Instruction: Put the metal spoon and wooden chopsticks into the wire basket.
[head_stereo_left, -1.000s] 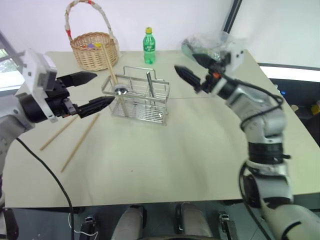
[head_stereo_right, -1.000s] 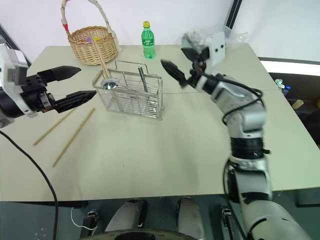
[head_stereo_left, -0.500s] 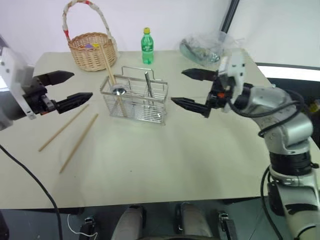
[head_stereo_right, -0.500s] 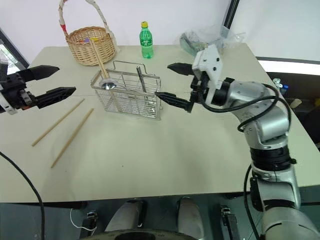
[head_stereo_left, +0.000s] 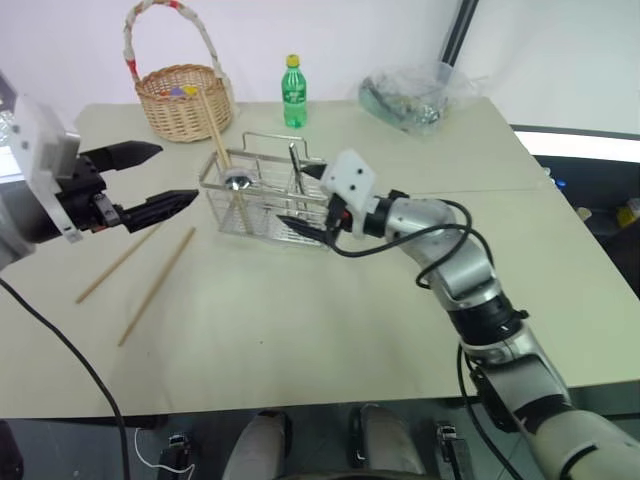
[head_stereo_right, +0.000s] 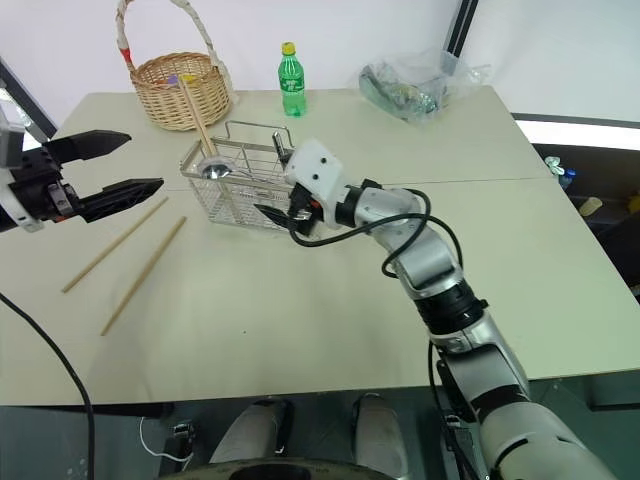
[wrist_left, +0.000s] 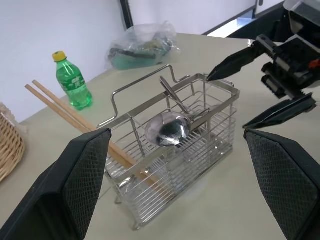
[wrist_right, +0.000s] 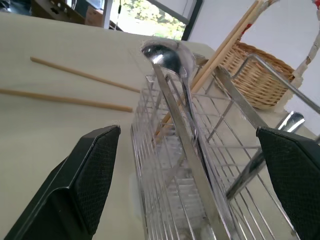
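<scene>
The metal spoon (head_stereo_left: 238, 181) will come free and leave the leaning chopsticks (head_stereo_left: 215, 132) in place when the robot lifts it, because the bowl lies in front of the chopsticks.
The wire basket (head_stereo_left: 262, 205) stands mid-table. The metal spoon (head_stereo_left: 237, 181) rests in it, bowl up at the rim, also clear in the left wrist view (wrist_left: 170, 131). Two wooden chopsticks (head_stereo_left: 219, 135) lean out of the basket's left end. Two more chopsticks (head_stereo_left: 158, 285) lie flat on the table to the basket's left. My right gripper (head_stereo_left: 298, 198) is open at the basket's right end, one finger by the top rim and one low; contact cannot be told. My left gripper (head_stereo_left: 176, 175) hovers open, left of the basket, above the loose chopsticks.
A round wicker basket (head_stereo_left: 183, 98) with a tall handle and a green bottle (head_stereo_left: 295, 92) stand at the back. A clear plastic bag (head_stereo_left: 415, 98) lies back right. Another metal utensil (head_stereo_left: 296, 162) stands in the wire basket.
My right gripper has swung left and down from just right of the wire basket to the basket's right end, staying open. The left gripper has hardly moved.
</scene>
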